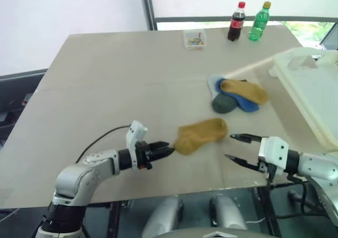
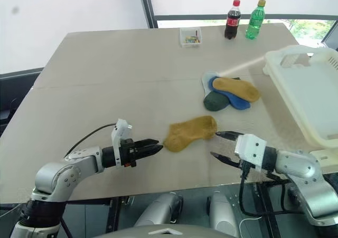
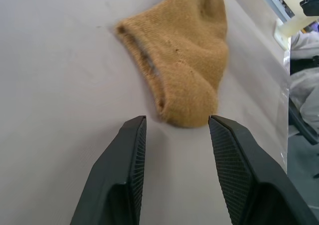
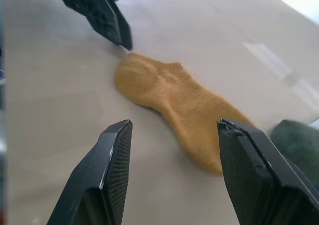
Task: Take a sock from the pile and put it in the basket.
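The mustard yellow sock's cuff (image 1: pixel 180 137) points away from my right gripper. My left gripper should therefore pinch the cuff's corner (image 3: pixel 179 113) and swing it over toward my right gripper.
A single mustard yellow sock (image 1: pixel 200 134) lies flat on the table, apart from the pile (image 1: pixel 237 95) of mustard, blue, dark green and pale blue socks further back. My left gripper (image 1: pixel 166 151) is open, its tips just short of the sock's cuff end (image 3: pixel 187 110), with nothing between the fingers (image 3: pixel 132 155). From the other side, my right gripper (image 1: pixel 231 146) points at the sock's toe end, also open and empty. The cream-white basket (image 1: pixel 311 90) stands at the table's right edge, beyond the pile.
A cola bottle (image 1: pixel 236 21) and a green bottle (image 1: pixel 260 21) stand at the far edge of the table (image 1: pixel 105 90). A small clear box (image 1: pixel 194 39) sits to their left. A black cable (image 1: pixel 100 137) runs along my left arm.
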Available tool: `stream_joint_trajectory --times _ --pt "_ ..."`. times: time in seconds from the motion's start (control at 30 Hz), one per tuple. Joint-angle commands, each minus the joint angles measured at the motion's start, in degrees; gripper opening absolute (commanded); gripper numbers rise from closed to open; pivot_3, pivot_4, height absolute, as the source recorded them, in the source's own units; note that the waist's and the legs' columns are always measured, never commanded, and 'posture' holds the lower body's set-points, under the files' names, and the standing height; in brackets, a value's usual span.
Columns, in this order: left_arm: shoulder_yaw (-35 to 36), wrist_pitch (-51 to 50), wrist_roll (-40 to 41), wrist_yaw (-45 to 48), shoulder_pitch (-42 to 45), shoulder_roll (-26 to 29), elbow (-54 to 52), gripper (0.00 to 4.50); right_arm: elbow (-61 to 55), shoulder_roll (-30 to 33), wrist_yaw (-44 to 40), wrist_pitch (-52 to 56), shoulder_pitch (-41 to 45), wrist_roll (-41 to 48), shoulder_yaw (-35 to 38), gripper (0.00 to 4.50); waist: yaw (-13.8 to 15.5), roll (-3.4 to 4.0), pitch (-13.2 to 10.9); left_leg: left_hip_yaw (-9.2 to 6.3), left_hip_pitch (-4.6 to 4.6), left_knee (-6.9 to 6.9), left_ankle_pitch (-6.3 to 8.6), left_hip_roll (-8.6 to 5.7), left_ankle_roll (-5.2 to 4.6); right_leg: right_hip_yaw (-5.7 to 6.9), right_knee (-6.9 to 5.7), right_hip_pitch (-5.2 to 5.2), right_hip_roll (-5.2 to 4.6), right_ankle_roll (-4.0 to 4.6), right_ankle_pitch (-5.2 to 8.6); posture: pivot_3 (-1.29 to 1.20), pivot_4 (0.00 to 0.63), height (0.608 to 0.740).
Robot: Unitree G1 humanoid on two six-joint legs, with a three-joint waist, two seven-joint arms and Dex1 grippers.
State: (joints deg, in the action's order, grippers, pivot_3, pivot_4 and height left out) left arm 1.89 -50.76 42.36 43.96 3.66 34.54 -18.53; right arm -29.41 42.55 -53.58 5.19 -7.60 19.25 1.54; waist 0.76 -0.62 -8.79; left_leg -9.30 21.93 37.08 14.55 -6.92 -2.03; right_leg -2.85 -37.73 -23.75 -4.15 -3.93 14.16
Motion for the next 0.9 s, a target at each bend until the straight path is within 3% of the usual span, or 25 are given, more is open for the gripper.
stream_joint_trajectory --times 0.03,0.13,0.2,0.8,0.9 --pt "-0.6 1.0 -0.5 0.7 0.5 0.5 -2.0 2.13 -1.2 0.2 -1.5 1.4 1.4 6.2 3.6 2.78 0.0 0.01 0.0 0.00 0.00 0.00 0.03 0.02 -0.05 0.00 0.00 0.00 0.01 0.00 0.00 0.00 0.150 0.729" --pt "-1.1 0.8 -0.8 1.1 0.7 0.9 -1.8 2.27 -1.5 0.3 -1.4 1.8 1.5 6.5 3.6 3.53 0.1 0.00 0.0 -0.02 0.01 0.00 0.05 0.02 -0.08 0.03 0.01 0.00 0.01 0.00 0.00 0.00 0.150 0.729" --pt "-1.3 0.7 -0.9 1.2 1.0 0.8 -1.6 2.27 -1.7 0.3 -1.5 1.9 1.5 6.9 3.4 4.46 0.2 -0.01 0.0 -0.02 0.03 0.00 0.05 0.02 -0.08 0.03 0.02 0.00 0.00 0.00 0.00 0.00 0.150 0.729" --pt "-6.0 -2.8 -1.9 -1.1 6.4 -2.8 2.3 2.27 -2.9 -0.9 1.6 -0.1 1.6 2.3 2.3 4.46 0.2 -0.02 0.0 -0.01 0.03 0.02 -0.05 0.01 0.08 0.04 0.01 0.00 0.00 -0.01 0.00 0.00 0.150 0.729" --pt "-6.7 -2.8 -2.2 -0.5 7.1 -3.2 3.3 1.00 -3.0 -1.0 1.9 -0.2 1.3 1.6 2.2 4.50 0.2 -0.02 0.0 -0.01 0.03 0.02 -0.06 0.00 0.10 0.03 0.02 0.00 0.00 -0.01 0.00 0.00 0.150 0.729"
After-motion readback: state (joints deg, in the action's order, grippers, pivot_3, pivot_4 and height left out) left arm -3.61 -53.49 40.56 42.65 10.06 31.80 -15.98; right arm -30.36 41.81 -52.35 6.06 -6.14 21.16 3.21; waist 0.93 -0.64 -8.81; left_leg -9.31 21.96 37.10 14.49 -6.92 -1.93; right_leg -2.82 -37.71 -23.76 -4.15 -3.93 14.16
